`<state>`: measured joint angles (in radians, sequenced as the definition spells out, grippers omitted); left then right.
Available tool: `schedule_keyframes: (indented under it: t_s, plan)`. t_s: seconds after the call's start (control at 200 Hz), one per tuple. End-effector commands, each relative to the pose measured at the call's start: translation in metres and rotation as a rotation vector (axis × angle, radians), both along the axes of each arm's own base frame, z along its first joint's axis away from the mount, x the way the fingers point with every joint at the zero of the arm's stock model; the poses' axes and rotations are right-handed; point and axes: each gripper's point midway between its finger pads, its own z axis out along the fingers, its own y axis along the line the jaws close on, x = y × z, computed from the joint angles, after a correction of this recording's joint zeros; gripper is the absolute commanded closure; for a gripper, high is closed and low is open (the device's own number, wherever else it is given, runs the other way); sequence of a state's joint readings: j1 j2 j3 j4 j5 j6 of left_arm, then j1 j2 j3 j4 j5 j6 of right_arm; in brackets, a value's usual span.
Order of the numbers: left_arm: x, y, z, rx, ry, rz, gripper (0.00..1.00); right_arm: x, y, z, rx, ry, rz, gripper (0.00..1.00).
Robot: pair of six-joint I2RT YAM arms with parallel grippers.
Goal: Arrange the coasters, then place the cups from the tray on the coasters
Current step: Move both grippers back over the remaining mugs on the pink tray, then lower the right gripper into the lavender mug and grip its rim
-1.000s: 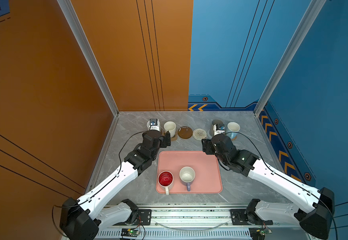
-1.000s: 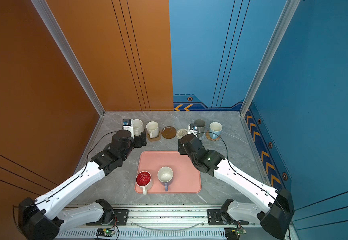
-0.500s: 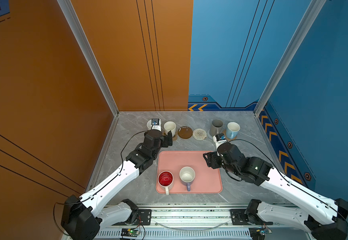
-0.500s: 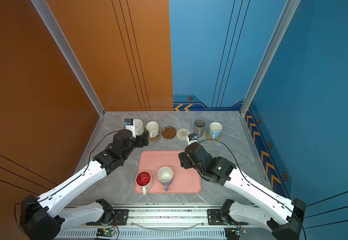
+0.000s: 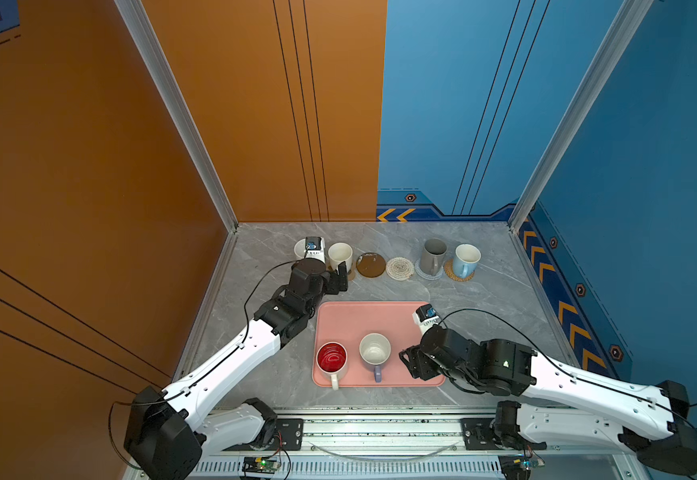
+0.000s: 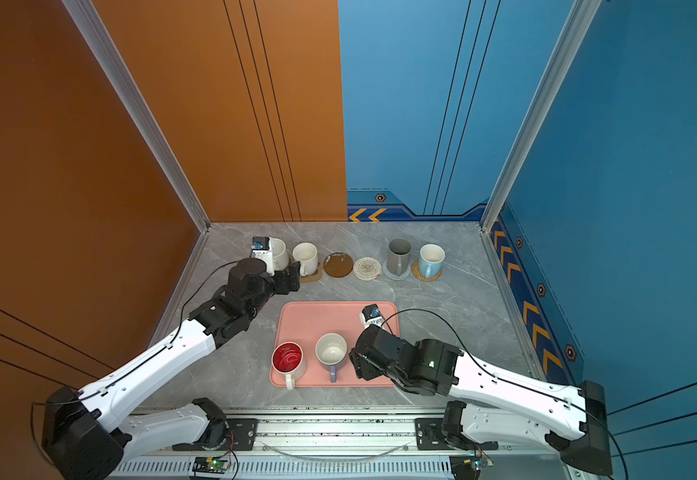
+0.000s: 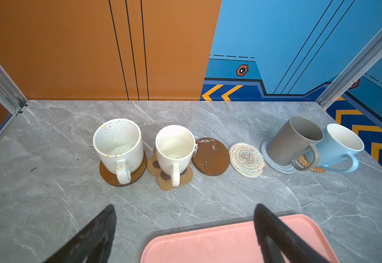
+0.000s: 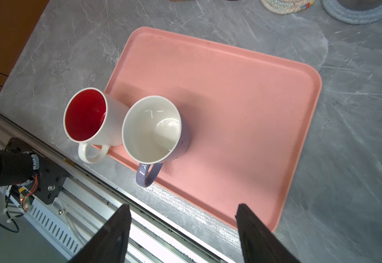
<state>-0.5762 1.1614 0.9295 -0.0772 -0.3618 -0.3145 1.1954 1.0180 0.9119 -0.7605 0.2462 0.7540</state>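
The lavender cup's handle [image 5: 377,373] sticks out free with its narrow way across my open fingers, so my right gripper should keep moving in until its fingers are on both sides of that handle.
The pink tray [image 5: 380,318] holds a white cup with a red inside [image 5: 331,357] and a lavender cup [image 5: 375,351]. Along the back, a speckled white cup [image 7: 118,143] sits on a brown coaster, a white cup [image 7: 174,145] on the paw coaster, a grey cup [image 5: 433,254] on the blue-grey coaster and a light blue cup [image 5: 466,257] on the rattan one. A brown disc coaster [image 5: 370,264] and a cream woven coaster [image 5: 400,268] lie bare. My left gripper [image 7: 185,207] hangs open and empty before the white cups. My right gripper [image 8: 183,208] is open and empty over the tray's near right corner, beside the lavender cup.
The orange wall [image 5: 280,124] and blue wall [image 5: 463,124] close the back, with side walls left and right. A metal rail [image 5: 380,428] with the arm bases runs along the front edge, just below the tray.
My right arm has drawn back from the grey cup in the back row to the tray's near right corner. The left gripper has barely moved.
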Motion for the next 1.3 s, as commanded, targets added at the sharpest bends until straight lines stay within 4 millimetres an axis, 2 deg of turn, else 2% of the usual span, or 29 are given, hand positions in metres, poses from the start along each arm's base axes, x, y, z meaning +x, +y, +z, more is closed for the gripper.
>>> schedule_keyframes:
  t_s: [0.0, 0.15, 0.315, 0.476, 0.721, 0.966, 1.297]
  plan:
    - [0.000, -0.004, -0.005, -0.018, 0.012, -0.016, 0.05, -0.008, 0.002, -0.016, -0.041, 0.047, -0.020, 0.28]
    - [0.002, -0.002, -0.008, -0.014, 0.013, -0.008, 0.05, -0.012, 0.016, -0.031, -0.044, 0.075, -0.020, 0.28]
    - [0.009, -0.006, -0.020, -0.005, 0.049, -0.003, 0.05, -0.012, 0.031, -0.049, -0.043, 0.107, -0.037, 0.28]
    - [0.012, -0.011, -0.024, -0.004, 0.065, -0.017, 0.05, -0.012, 0.050, -0.056, -0.024, 0.116, -0.020, 0.27]
    - [0.013, -0.009, -0.027, 0.004, 0.073, -0.011, 0.05, -0.015, 0.071, -0.073, -0.009, 0.158, -0.015, 0.27]
    - [0.013, -0.010, -0.028, 0.002, 0.077, -0.016, 0.05, -0.013, 0.079, -0.089, -0.016, 0.179, -0.052, 0.27]
    - [0.012, -0.007, -0.030, 0.008, 0.084, -0.012, 0.05, -0.002, 0.075, -0.104, -0.061, 0.169, -0.127, 0.31]
